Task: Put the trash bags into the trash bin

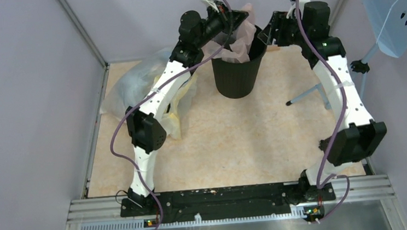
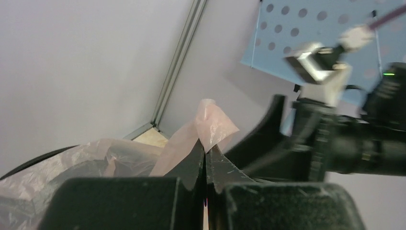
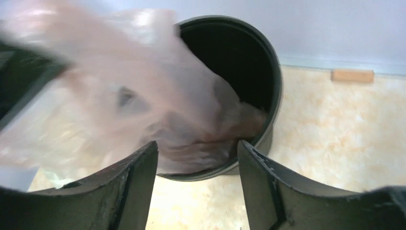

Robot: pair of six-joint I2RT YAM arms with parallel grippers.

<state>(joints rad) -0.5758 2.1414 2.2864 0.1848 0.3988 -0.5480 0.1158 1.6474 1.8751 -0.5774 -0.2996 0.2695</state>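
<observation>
The bag's corner (image 1: 249, 11) sticks out free toward the robot's open right gripper (image 1: 265, 33), so the left gripper should go on holding it out until the right gripper closes there.
The black ribbed trash bin (image 1: 238, 74) stands at the back middle of the table. A pale pink trash bag (image 1: 238, 45) hangs half inside it, one corner lifted above the rim. My left gripper (image 1: 243, 14) is above the bin, shut on that corner. In the left wrist view the film (image 2: 214, 122) sticks up out of the pinched fingertips of the left gripper (image 2: 206, 149). My right gripper (image 1: 268, 33) hovers at the bin's right side. In the right wrist view it (image 3: 197, 149) is open and empty above the bin's rim (image 3: 274, 72), with the bag (image 3: 143, 86) spilling out to the left.
A heap of clear plastic film (image 1: 136, 87) lies at the table's back left under the left arm. A blue perforated stand (image 1: 401, 6) leans in from the right. A small wooden block (image 3: 352, 75) lies by the back wall. Grey walls enclose the table.
</observation>
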